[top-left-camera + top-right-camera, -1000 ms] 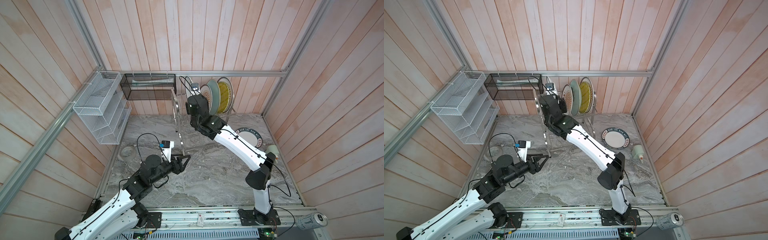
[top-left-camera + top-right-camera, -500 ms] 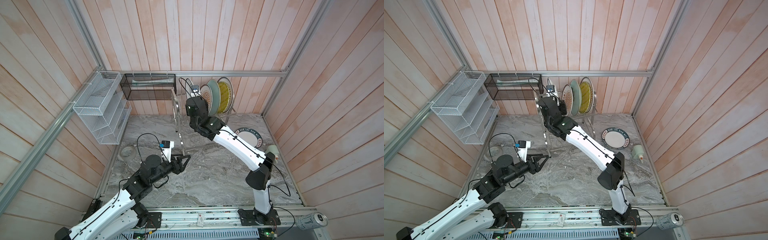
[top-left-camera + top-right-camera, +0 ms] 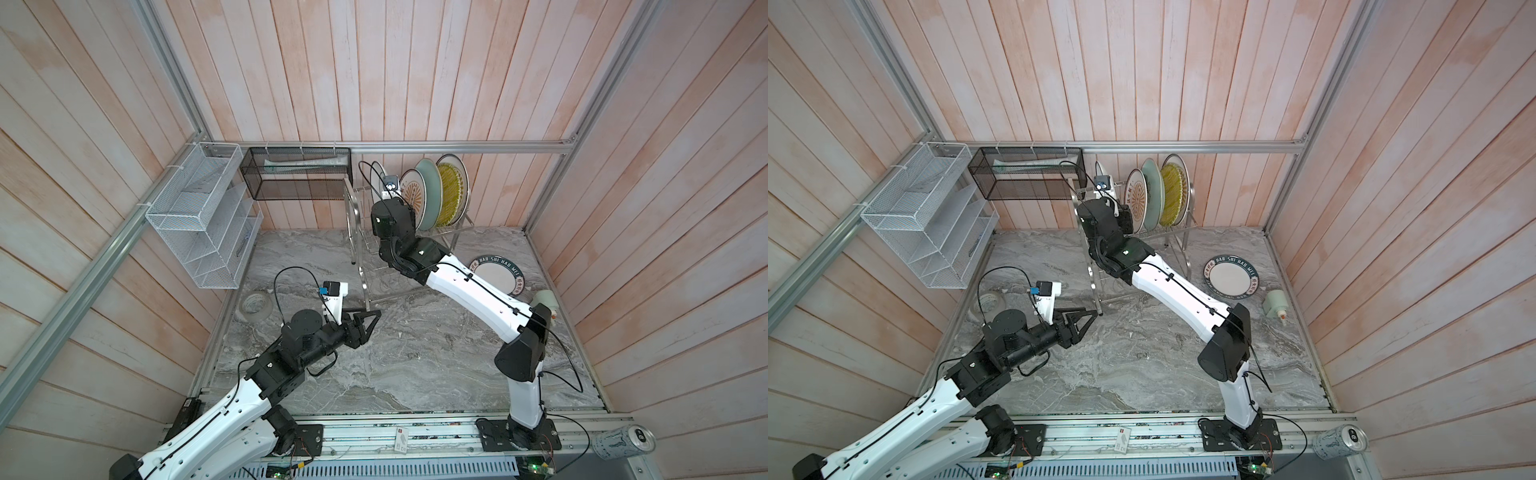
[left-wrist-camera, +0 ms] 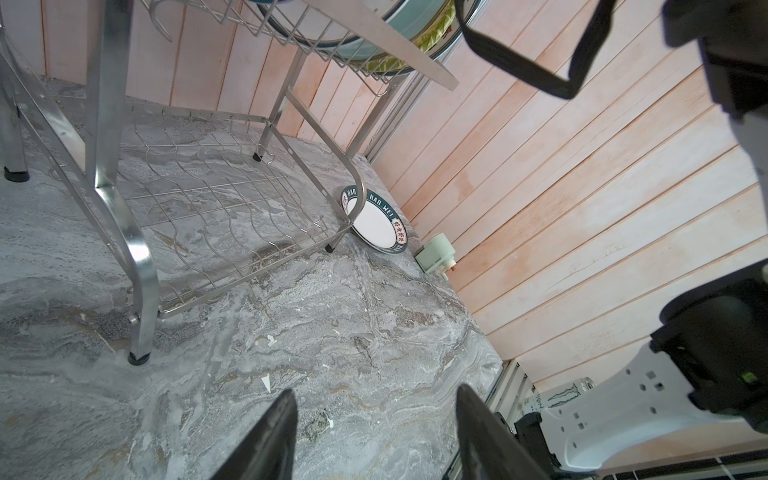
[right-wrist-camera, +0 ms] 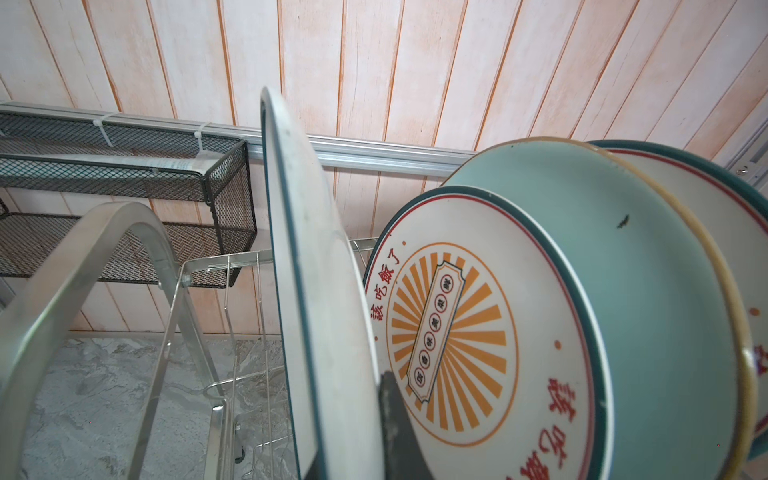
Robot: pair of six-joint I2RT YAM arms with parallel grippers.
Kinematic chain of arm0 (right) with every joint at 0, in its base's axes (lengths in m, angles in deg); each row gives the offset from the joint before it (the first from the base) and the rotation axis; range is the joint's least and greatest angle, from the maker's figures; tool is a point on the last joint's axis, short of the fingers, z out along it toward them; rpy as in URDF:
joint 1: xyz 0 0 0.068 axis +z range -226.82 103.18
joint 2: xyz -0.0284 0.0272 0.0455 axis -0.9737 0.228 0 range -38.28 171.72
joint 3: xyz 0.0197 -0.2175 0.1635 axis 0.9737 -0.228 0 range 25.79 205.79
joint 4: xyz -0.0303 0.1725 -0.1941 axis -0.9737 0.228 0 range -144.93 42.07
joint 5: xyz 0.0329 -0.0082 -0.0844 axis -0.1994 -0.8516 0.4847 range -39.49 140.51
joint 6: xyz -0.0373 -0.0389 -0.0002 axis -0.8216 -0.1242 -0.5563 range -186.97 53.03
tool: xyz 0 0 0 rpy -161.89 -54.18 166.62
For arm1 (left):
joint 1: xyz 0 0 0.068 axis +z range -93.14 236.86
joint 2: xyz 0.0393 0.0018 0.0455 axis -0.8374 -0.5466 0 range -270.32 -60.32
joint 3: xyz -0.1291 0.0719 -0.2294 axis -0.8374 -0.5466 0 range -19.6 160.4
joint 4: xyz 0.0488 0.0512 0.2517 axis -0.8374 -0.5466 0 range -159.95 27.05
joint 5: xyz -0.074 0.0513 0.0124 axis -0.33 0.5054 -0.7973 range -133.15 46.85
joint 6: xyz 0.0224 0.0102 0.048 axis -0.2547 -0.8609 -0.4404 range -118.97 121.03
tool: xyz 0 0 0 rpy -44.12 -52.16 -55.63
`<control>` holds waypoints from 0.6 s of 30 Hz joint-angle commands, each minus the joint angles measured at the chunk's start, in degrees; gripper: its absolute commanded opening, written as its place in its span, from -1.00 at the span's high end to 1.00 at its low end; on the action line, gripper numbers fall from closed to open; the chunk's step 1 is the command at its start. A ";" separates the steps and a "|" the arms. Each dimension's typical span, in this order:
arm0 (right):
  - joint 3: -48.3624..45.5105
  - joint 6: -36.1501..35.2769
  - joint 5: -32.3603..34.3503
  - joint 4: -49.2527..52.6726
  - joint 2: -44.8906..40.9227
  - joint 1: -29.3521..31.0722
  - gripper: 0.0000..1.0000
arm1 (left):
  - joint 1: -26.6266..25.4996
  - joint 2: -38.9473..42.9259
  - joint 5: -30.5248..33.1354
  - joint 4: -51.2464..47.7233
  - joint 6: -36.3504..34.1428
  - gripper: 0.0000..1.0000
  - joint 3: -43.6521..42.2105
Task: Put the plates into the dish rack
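Note:
The white plate's top edge leans away from the sunburst plate, so my right gripper should turn it back in line with the sunburst plate before opening.
The dish rack stands at the back of the table. Upright in its top tier are a sunburst plate, a pale green plate and a yellow plate. My right gripper is shut on a white plate with a thin dark rim. It holds that plate on edge in the top tier, just left of the sunburst plate. A white plate with a lettered dark-green rim lies flat on the table, right of the rack. My left gripper hovers open and empty over the table in front of the rack.
A white mesh organizer and a black mesh basket hang on the back-left walls. A grey tape roll lies at the table's left edge. A pale green bottle lies by the right wall, and a can lies outside the front rail.
My right arm has lowered slightly at the rack's top tier with the plate still gripped. The left arm has not moved.

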 commanded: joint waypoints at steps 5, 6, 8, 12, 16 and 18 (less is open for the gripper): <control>-0.21 -2.00 -0.15 -3.11 -3.58 -0.75 1.00 | -0.29 0.12 0.34 -0.98 -0.10 -0.23 0.14; -0.20 -2.27 -0.18 -3.44 -3.78 -0.81 1.00 | -0.34 0.13 0.34 -1.06 -0.16 -0.23 0.22; -0.22 -2.68 -0.29 -3.98 -4.11 -0.75 1.00 | -0.33 0.00 0.45 -1.15 -0.18 -0.24 0.33; -0.21 -3.37 -0.25 -4.71 -4.89 -0.75 1.00 | -0.23 -0.21 0.38 -1.14 -0.31 -0.23 0.64; -0.35 -4.05 0.20 -5.22 -5.51 -0.81 1.00 | -0.28 -0.77 0.25 -0.90 -0.45 -0.23 0.88; -0.41 -4.34 0.41 -5.27 -5.60 -0.79 1.00 | -0.26 -0.93 0.09 -0.70 -0.45 -0.23 1.03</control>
